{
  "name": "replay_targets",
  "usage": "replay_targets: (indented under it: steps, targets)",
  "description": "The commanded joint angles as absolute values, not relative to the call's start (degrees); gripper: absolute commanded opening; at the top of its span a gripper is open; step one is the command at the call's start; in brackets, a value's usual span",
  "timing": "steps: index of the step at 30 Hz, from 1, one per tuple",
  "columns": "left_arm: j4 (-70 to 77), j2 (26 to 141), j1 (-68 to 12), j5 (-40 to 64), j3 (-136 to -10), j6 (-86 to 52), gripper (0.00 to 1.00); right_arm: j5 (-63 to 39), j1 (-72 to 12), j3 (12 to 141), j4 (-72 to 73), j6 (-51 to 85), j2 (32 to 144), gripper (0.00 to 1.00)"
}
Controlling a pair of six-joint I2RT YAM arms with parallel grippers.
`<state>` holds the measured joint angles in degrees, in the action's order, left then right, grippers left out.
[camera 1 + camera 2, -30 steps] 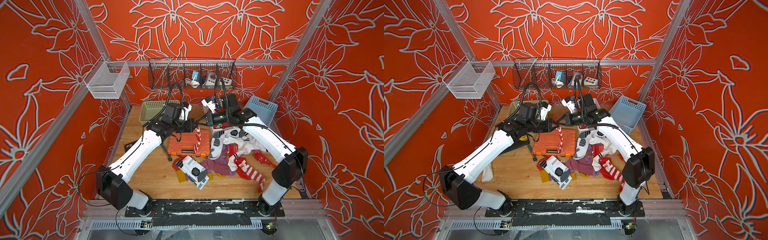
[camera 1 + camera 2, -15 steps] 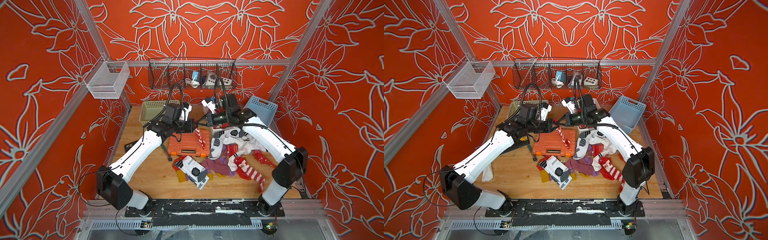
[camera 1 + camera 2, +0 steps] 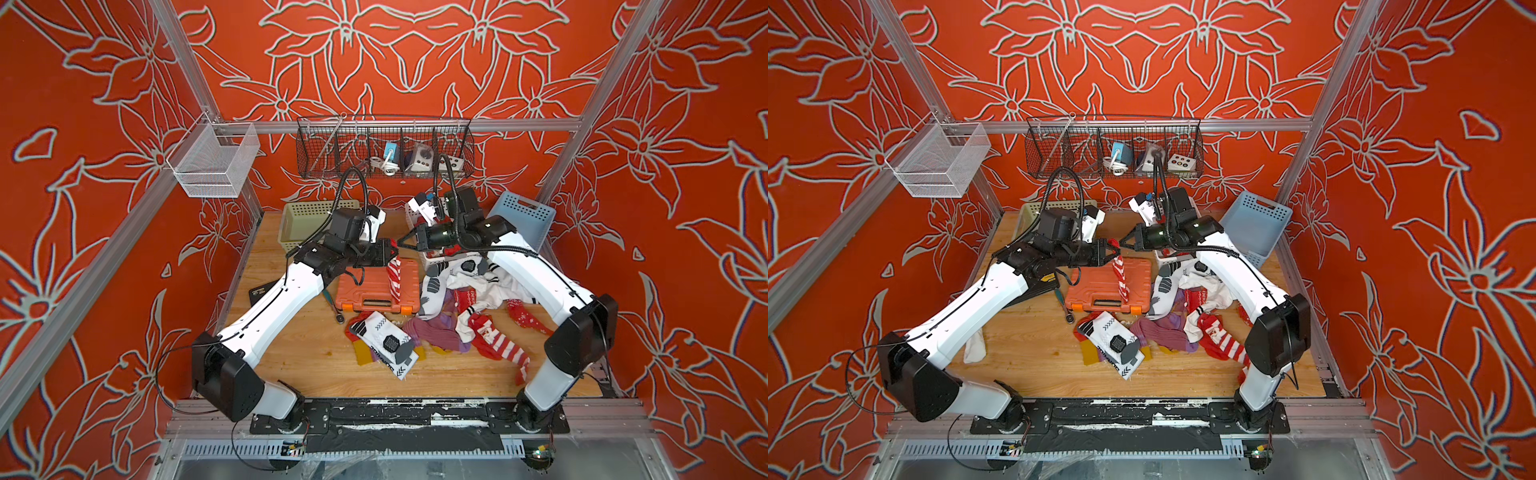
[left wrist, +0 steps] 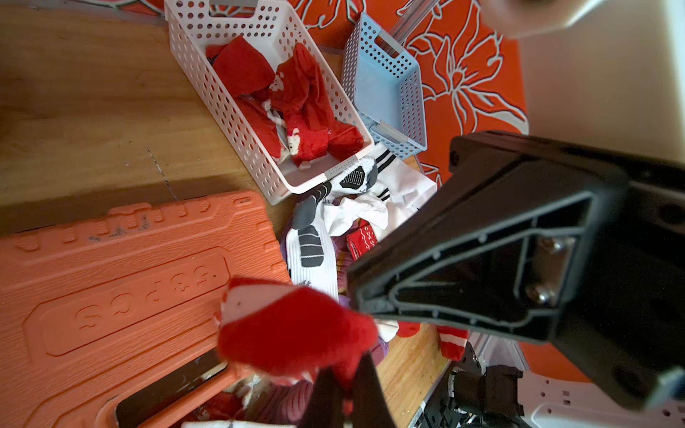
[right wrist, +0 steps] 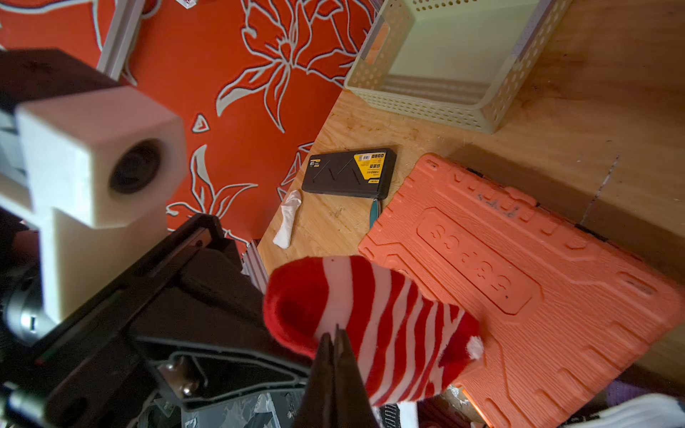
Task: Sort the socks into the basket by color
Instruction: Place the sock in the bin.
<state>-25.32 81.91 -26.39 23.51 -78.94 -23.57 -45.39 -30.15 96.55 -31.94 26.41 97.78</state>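
The striped sock (image 3: 394,280) in my left gripper is short of the white basket (image 4: 285,100), so my closed right gripper should open, take the sock and bring it to the basket.
A red-and-white striped sock (image 3: 394,277) (image 3: 1121,279) hangs above the orange toolbox (image 3: 365,293). My left gripper (image 3: 392,248) (image 4: 343,365) is shut on its red cuff (image 4: 296,329). My right gripper (image 3: 401,243) (image 5: 335,333) points tip to tip at the left one, shut, with the striped sock (image 5: 389,326) just behind its fingers and nothing seen between them. Red socks (image 4: 304,103) lie in the white basket (image 4: 230,111). A heap of white, purple and red socks (image 3: 457,307) covers the table in front of it.
A blue basket (image 3: 524,216) leans at the back right and a beige basket (image 3: 305,220) (image 5: 444,107) stands at the back left, both without socks. A black case (image 5: 348,172) and a lone white sock (image 3: 974,347) lie by the left edge. A wire rack (image 3: 384,147) hangs on the back wall.
The hanging striped sock has swung a little sideways and back. Both arms stay almost where they were, tips close together.
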Motion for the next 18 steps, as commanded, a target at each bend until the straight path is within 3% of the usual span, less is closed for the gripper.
replay_targets:
  steps: [1, 3, 5, 6, 10, 18]
  targets:
    - [-23.5, 79.9, -26.7, 24.6, -79.3, -23.3, 0.0, -44.9, -29.7, 96.4, -34.5, 23.8, 96.0, 0.03]
    - [-23.7, 80.0, -26.5, 24.8, -80.0, -23.8, 0.0, -45.2, -29.7, 95.6, -35.4, 22.4, 95.3, 0.42]
    - [-24.9, 80.6, -26.0, 24.6, -81.4, -24.6, 0.0, -45.2, -29.7, 93.7, -35.0, 21.2, 93.5, 0.66]
    - [-25.4, 80.9, -25.6, 25.0, -82.1, -25.3, 0.0, -45.0, -29.7, 92.3, -34.7, 20.8, 92.7, 0.72]
    - [-27.3, 82.4, -25.0, 25.7, -85.4, -27.4, 0.0, -44.3, -29.8, 87.6, -34.0, 18.2, 89.5, 0.81]
    - [-27.3, 84.6, -25.0, 28.9, -89.0, -31.9, 0.0, -36.2, -32.1, 85.0, -30.4, 14.1, 88.5, 0.84]
